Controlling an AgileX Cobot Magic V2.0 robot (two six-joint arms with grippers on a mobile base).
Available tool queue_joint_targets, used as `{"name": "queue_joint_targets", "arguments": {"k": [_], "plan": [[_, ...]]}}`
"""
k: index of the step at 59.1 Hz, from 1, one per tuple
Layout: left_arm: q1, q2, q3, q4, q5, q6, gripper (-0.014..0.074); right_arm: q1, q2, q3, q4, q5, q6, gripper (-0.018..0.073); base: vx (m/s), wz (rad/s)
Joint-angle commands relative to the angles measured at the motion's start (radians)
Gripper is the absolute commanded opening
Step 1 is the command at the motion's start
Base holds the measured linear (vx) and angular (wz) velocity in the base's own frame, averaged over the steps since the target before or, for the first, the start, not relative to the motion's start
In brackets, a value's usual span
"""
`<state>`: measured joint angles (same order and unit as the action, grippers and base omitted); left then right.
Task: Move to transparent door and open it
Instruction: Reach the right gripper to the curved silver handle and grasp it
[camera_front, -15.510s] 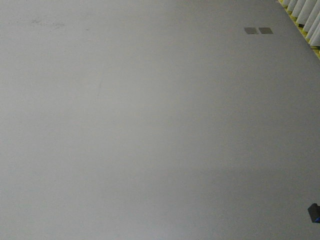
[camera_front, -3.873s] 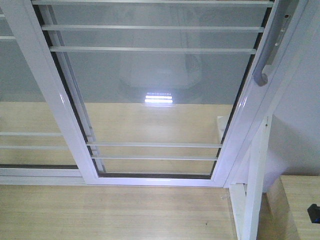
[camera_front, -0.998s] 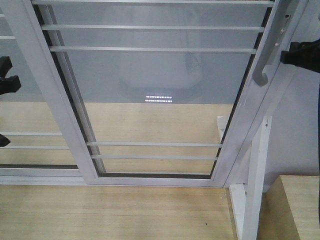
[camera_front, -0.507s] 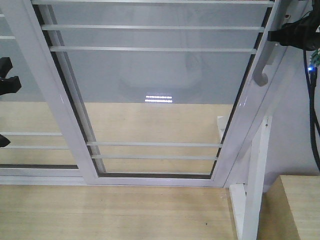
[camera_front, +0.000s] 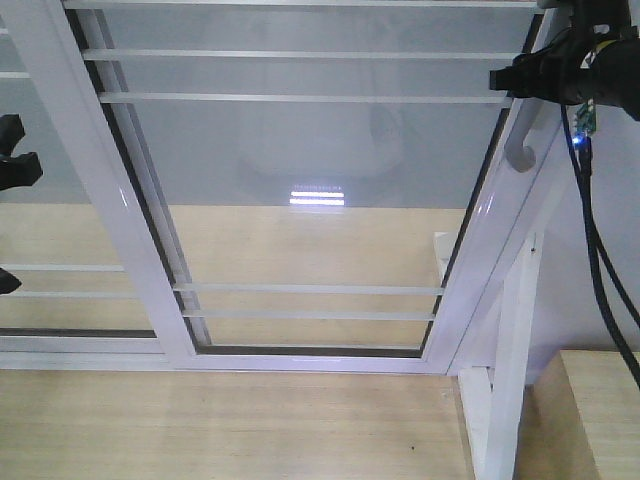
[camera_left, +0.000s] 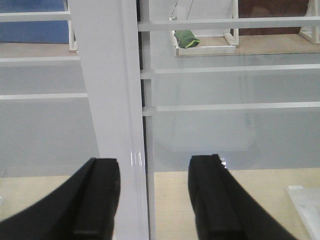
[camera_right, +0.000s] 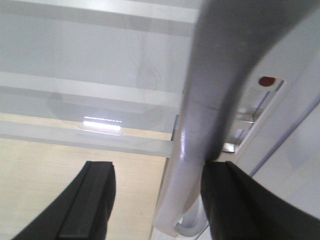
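Note:
I expect the transparent door (camera_front: 312, 190) to slide sideways across the neighbouring panel when I pull the door's handle, because the neighbouring panel's stile (camera_front: 151, 180) shows behind the glass.
The transparent door (camera_front: 480, 235) fills the front view: clear glass, white frame, thin white bars. Its curved grey handle (camera_front: 522, 148) sits on the right stile. My right gripper (camera_front: 503, 80) is at the upper part of the handle. In the right wrist view the handle (camera_right: 215, 100) passes between the open fingers of the right gripper (camera_right: 160, 200), against the right finger (camera_right: 235, 205), with a wide gap to the left one. My left gripper (camera_front: 12, 165) is at the left edge. In the left wrist view it (camera_left: 155, 200) is open and empty, facing a white stile (camera_left: 110, 100).
A neighbouring white-framed glass panel (camera_front: 40, 230) stands left of the door. A white post (camera_front: 510, 350) and a wooden box (camera_front: 600, 410) stand at the lower right. Black cables (camera_front: 600, 260) hang from my right arm. Wooden floor (camera_front: 230, 420) lies in front.
My right gripper has moved left from beside the frame until its fingers straddle the handle. Long before, the view showed only grey floor. The left gripper has not moved.

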<state>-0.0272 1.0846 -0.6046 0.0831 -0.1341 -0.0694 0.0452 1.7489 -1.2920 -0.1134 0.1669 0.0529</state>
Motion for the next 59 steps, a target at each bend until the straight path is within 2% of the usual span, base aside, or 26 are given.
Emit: {"name": "queue_joint_targets", "arguments": {"k": [1,16,27,36,50,52,59], "plan": [[-0.006,-0.014,-0.034,-0.01,-0.074,-0.008,0.0452,-0.027,-0.03,-0.042,-0.006,-0.182,-0.004,0.0433,0.0,0.0],[-0.006,-0.014,-0.034,-0.01,-0.065,-0.008,0.0452,-0.047,0.026,-0.042,-0.01,-0.274,-0.007,0.0419,0.0,0.0],[-0.006,-0.014,-0.034,-0.01,-0.064,-0.008,0.0452,-0.048,0.04,-0.042,-0.008,-0.223,-0.004,0.0392,0.0,0.0],[-0.006,-0.014,-0.034,-0.01,-0.065,-0.008,0.0452,-0.047,0.039,-0.042,-0.008,-0.225,-0.005,0.0277,0.0,0.0],[-0.006,-0.014,-0.034,-0.01,-0.065,-0.008,0.0452,-0.045,0.039,-0.042,-0.008,-0.231,-0.004,0.001,0.0,0.0],[-0.006,-0.014,-0.034,-0.01,-0.065,-0.008,0.0452,-0.045,0.039,-0.042,-0.008,-0.234,-0.004,-0.0014,0.0,0.0],[-0.006,-0.014,-0.034,-0.01,-0.065,-0.008,0.0452,-0.045,0.039,-0.042,-0.005,-0.269,0.014,-0.0012,0.0,0.0]]}}
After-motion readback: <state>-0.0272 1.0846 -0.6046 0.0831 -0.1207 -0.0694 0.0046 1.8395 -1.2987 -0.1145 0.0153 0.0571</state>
